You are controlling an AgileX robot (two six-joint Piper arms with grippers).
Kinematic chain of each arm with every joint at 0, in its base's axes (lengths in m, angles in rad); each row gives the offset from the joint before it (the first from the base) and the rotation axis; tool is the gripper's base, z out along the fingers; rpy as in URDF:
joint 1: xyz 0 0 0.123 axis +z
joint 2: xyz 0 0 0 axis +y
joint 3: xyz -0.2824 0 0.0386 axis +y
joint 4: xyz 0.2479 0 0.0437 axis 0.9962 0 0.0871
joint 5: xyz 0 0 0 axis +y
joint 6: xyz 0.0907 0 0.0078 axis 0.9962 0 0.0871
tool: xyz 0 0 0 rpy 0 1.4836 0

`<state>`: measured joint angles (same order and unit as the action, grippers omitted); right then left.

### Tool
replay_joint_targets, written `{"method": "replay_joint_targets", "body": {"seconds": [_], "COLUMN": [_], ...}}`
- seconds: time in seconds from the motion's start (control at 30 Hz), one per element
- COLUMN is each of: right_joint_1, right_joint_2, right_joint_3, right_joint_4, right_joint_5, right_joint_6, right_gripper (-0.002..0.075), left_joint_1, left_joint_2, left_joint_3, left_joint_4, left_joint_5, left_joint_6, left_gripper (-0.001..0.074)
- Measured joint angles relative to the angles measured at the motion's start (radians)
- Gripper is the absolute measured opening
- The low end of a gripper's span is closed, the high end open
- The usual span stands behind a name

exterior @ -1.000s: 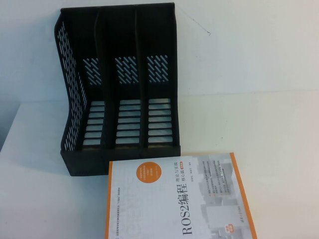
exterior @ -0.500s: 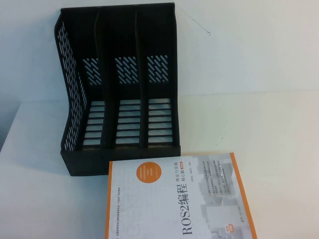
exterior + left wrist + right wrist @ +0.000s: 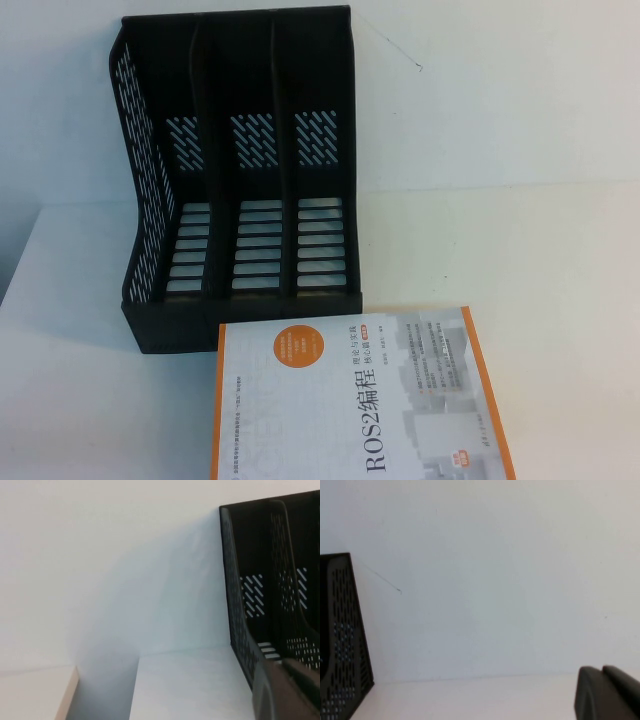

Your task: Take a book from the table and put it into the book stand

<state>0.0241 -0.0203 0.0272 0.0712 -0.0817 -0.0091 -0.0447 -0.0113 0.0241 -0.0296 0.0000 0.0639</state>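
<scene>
The white book lies flat with its wide cover [image 3: 350, 395] up. Next, I push its orange edge [image 3: 489, 394] with my right gripper toward my left gripper, which can then take the book's opposite edge.
A white book [image 3: 360, 400] with orange edges and an orange disc lies flat on the table, just in front of the stand, cut off by the picture's lower edge. The black book stand [image 3: 240, 180] has three empty slots and stands at the back left against the wall. Neither gripper shows in the high view. My left gripper [image 3: 282, 664] is shut and empty, near the stand's perforated left side [image 3: 240, 620]. My right gripper [image 3: 601, 672] is shut and empty, off to the right of the stand [image 3: 342, 645], above bare table.
A white wall [image 3: 500, 90] rises right behind the stand. The white table [image 3: 520, 250] stretches to the right of the stand. In the left wrist view the table's left edge [image 3: 135, 690] drops off beside a beige surface [image 3: 35, 695].
</scene>
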Motion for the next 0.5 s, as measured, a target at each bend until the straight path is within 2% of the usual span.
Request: {"method": "replay_joint_targets", "body": {"seconds": [0.27, 0.4, 0.5], "right_joint_1": [0.0, 0.0, 0.0], "right_joint_2": [0.0, 0.0, 0.0], "right_joint_3": [0.0, 0.0, -0.05], "right_joint_4": [0.058, 0.072, 0.074], "right_joint_5": [-0.052, -0.118, -0.011], "right_joint_6": [0.112, 0.145, 0.146], "right_gripper": [0.0, 0.0, 0.0], "left_joint_1": [0.0, 0.0, 0.0], "left_joint_2": [0.0, 0.0, 0.0], "left_joint_3": [0.0, 0.0, 0.0], "left_joint_4": [0.0, -0.011, -0.061], "left_joint_5": [-0.024, -0.079, -0.149], "left_joint_6": [0.0, -0.071, -0.165], "left_gripper": [-0.0003, -0.0003, -0.0003]}}
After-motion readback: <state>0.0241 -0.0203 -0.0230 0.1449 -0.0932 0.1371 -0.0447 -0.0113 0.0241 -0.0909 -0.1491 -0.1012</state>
